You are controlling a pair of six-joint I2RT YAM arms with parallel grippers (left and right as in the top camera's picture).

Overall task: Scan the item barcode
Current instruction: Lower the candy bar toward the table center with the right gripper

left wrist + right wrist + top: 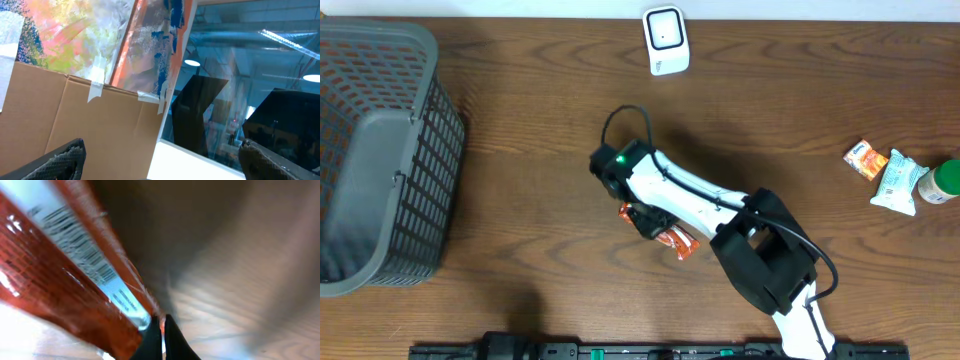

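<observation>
The closed fingers of the robot's right gripper touch only the edge of the slanted snack packet (151,307), so the robot should turn the packet around, lift clear of it and open the fingers over its body (62,272).
My right gripper (646,220) is at the table's middle, shut on an orange-red snack packet (679,243) that sticks out from under it. In the right wrist view the black fingertips (154,337) pinch the packet's (45,295) sealed edge, and a white label with a barcode (75,245) runs along the packet, blurred. A white scanner (666,40) stands at the table's far edge, well beyond the gripper. My left gripper (162,160) does not show overhead. Its own camera faces cardboard and a window, with the fingers (60,162) wide apart and nothing between them.
A large grey plastic basket (380,150) fills the left side of the table. At the right edge lie a small orange packet (866,160), a white packet (895,183) and a green-capped bottle (942,182).
</observation>
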